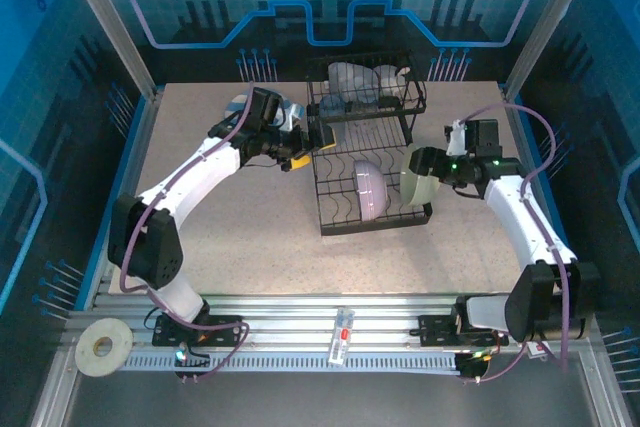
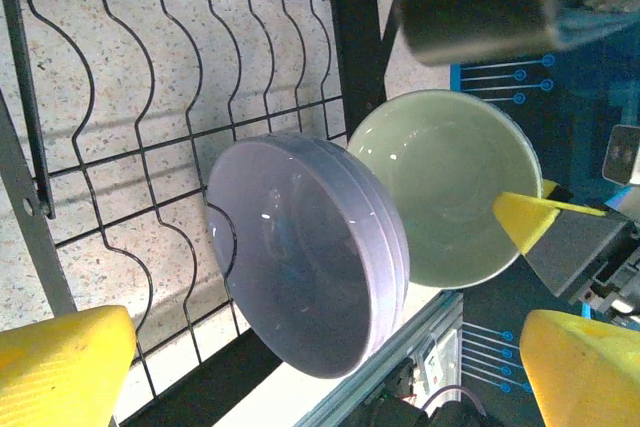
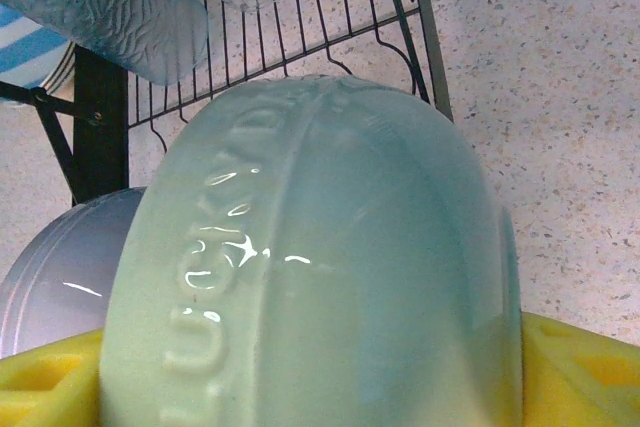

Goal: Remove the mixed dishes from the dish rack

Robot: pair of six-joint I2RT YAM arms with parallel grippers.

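Note:
The green bowl's opening (image 2: 440, 179) faces the robot's open left gripper, so that gripper should keep moving to the green bowl's rim (image 2: 357, 134) opposite the right gripper and close there.
The black wire dish rack (image 1: 365, 147) stands mid-table. Clear cups (image 1: 365, 82) lie in its upper tier. On the lower tier a lavender bowl (image 1: 368, 187) stands on edge. At that tier's right end, my right gripper (image 1: 425, 172) is shut on the pale green bowl (image 1: 418, 187). In the right wrist view this bowl (image 3: 320, 267) sits between the yellow fingers (image 3: 580, 367). My left gripper (image 1: 300, 152) is open at the rack's left side, holding nothing. Its wrist view looks through the rack wires (image 2: 150, 97) at the lavender bowl (image 2: 300, 257) and the green bowl (image 2: 440, 187).
A blue-and-white striped plate (image 3: 30, 47) and clear cups (image 3: 110, 7) show above the bowls in the right wrist view. A tape roll (image 1: 103, 345) and a small clear item (image 1: 342, 335) lie on the front rails. Bare tabletop (image 1: 290, 247) spreads in front of the rack.

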